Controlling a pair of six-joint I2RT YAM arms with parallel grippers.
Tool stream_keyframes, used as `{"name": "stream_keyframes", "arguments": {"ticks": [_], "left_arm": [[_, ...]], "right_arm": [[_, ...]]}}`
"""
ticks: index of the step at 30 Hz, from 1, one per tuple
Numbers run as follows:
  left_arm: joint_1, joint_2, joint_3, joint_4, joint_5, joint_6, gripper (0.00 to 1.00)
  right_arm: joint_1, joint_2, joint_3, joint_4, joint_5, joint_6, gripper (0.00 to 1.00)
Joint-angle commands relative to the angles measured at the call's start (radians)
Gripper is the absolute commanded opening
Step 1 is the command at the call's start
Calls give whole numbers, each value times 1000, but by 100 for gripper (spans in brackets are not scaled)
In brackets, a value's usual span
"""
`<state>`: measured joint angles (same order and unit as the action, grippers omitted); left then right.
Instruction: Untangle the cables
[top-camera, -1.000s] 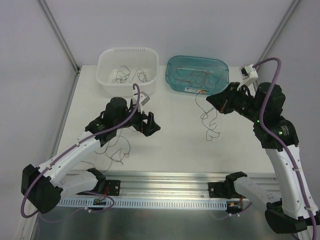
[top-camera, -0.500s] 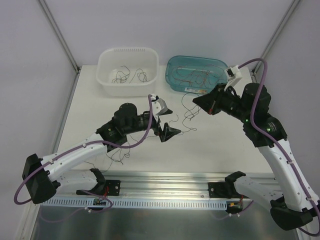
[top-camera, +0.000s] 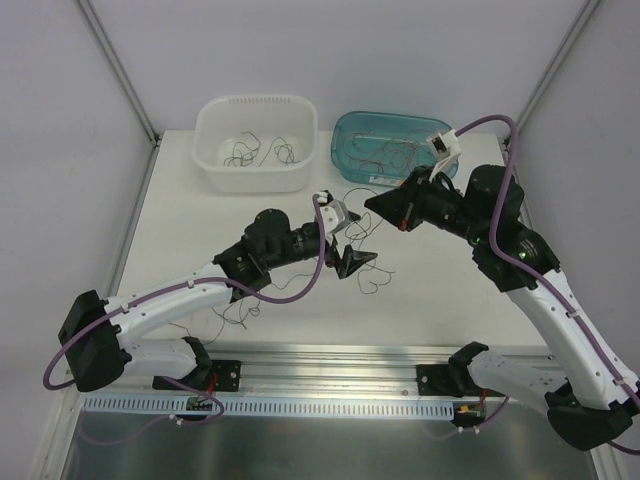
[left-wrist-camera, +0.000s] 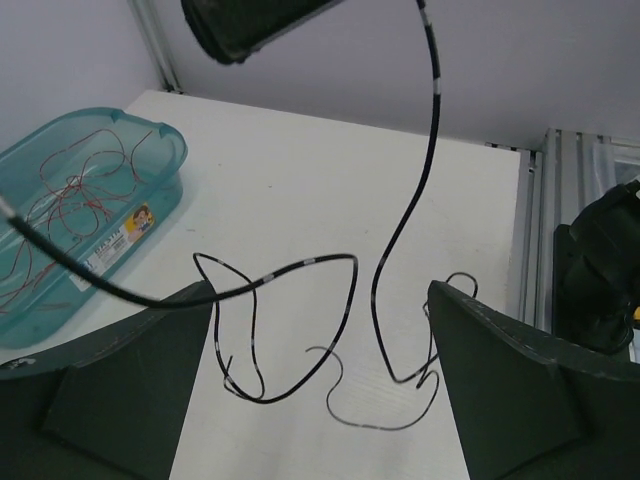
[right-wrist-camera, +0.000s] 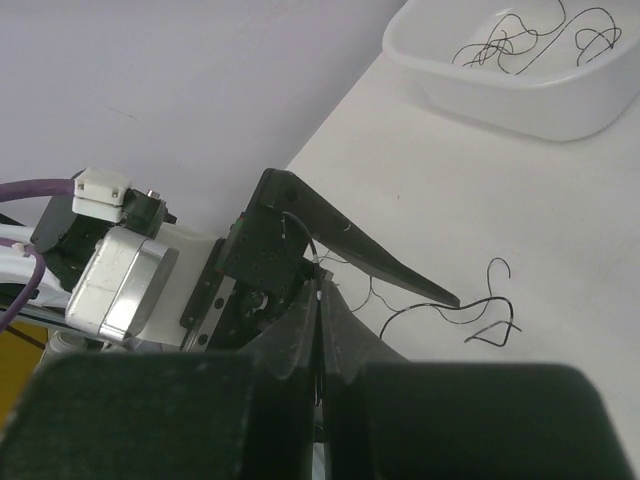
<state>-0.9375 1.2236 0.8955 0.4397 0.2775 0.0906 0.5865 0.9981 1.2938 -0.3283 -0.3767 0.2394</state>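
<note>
The black cable (top-camera: 366, 226) is in my right gripper, far from the white basket (top-camera: 256, 152), so my left gripper should grab the hanging cable and carry it into that basket.
My right gripper (top-camera: 376, 204) is shut on a thin black cable (top-camera: 371, 268) that hangs from it and curls onto the white table. In the right wrist view the fingers (right-wrist-camera: 322, 290) are pressed together on the strand. My left gripper (top-camera: 352, 256) is open just below the right one. In the left wrist view its jaws (left-wrist-camera: 320, 300) stand wide apart around the black cable's loops (left-wrist-camera: 290, 330), not touching them. Red-brown cables (top-camera: 395, 152) lie in the teal bin (top-camera: 345, 160). Black cables (top-camera: 258, 152) lie in the white basket (top-camera: 212, 172).
More thin loose cables (top-camera: 237, 310) lie on the table under the left forearm. The teal bin (left-wrist-camera: 170, 160) shows left in the left wrist view, the white basket (right-wrist-camera: 520, 105) top right in the right wrist view. An aluminium rail (top-camera: 330, 350) runs along the near edge.
My left gripper has swung right from the table's left to the centre. My right gripper has carried the black cable left, ending just above the left gripper.
</note>
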Motion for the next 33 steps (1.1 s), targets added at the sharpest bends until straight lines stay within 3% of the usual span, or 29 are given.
{"name": "stream_keyframes", "arguments": {"ticks": [1,5,6,9,10,12,15,19,20,22,23,26,29,33], "left_arm": [[-15,5,34,132,-3,17,89],[-18,7,29,148,11,8,72],[-18,5,25,149,11,8,57],[-18,-4,11,151,2,3,29],[-18,-9,8,151,-1,4,12],[-18,-16,0,151,-15,1,0],[-18,-21,-3,146,-43,-8,0],[-12,-21,14,93,-115,-12,0],[0,-18,28,73,-133,-12,0],[23,-10,46,18,-155,-35,0],[41,-7,63,5,-149,-44,0],[117,4,115,-57,-132,-66,0],[186,20,186,-117,-132,-68,0],[288,65,304,-194,-172,-63,0]], "right_arm": [[21,7,4,72,10,15,1],[39,17,2,80,13,17,1],[41,19,2,78,15,17,1],[44,16,-1,71,24,9,1],[42,14,-2,68,31,0,1],[42,10,-4,51,44,-6,1],[44,1,-4,23,56,-28,4],[42,-22,-2,-72,116,-94,28],[42,-30,-2,-90,128,-129,40],[41,-47,-1,-148,163,-164,55],[42,-53,-4,-166,173,-179,69],[44,-91,-14,-209,200,-232,87],[42,-131,-47,-232,225,-273,97],[42,-173,-88,-248,258,-288,100]]}}
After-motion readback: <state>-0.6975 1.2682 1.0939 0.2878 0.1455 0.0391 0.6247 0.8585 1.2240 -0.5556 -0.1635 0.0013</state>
